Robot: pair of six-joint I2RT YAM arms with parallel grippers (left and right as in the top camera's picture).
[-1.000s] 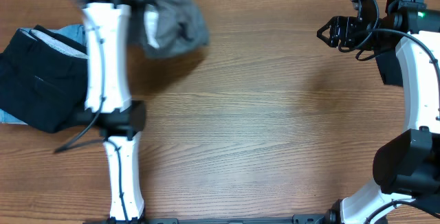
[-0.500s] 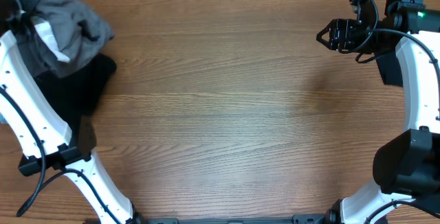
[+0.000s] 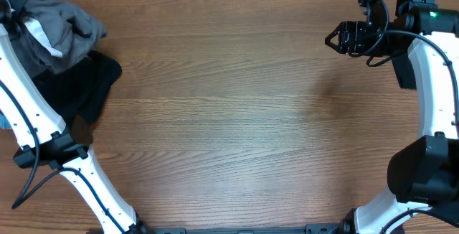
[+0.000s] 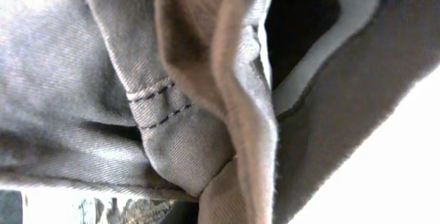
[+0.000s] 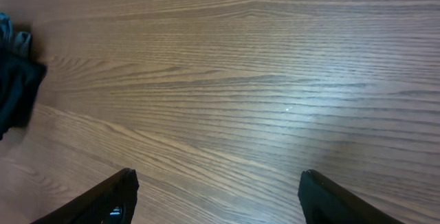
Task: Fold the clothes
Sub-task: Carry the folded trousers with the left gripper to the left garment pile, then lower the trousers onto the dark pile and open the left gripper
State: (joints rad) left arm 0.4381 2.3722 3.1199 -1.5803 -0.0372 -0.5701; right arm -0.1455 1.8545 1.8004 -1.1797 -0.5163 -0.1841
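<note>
My left gripper should go on lowering the grey garment [image 3: 70, 31], which already hangs over the black garment [image 3: 99, 82], until it rests on that pile, before it lets go.
The grey garment [image 3: 64, 22], wrinkled and with a white label [image 3: 41, 39], is bunched at the table's far-left corner over a black garment [image 3: 90, 87]. My left gripper [image 3: 11, 11] is at that corner, mostly hidden by the cloth. Grey fabric with a stitched seam [image 4: 158, 107] fills the left wrist view right up to the camera, so the gripper looks shut on it. My right gripper [image 3: 337, 39] is open and empty above bare wood at the far right; its open fingers [image 5: 216, 196] show in the right wrist view.
A sliver of light-blue fabric [image 3: 3, 121] shows at the left edge under the black pile. The black garment also shows in the right wrist view [image 5: 17, 93] at the far left. The wooden table [image 3: 229, 119] spans the view.
My left arm has swung from the table's upper middle to the far-left corner, carrying the grey garment onto the black pile. The right gripper shifted slightly left.
</note>
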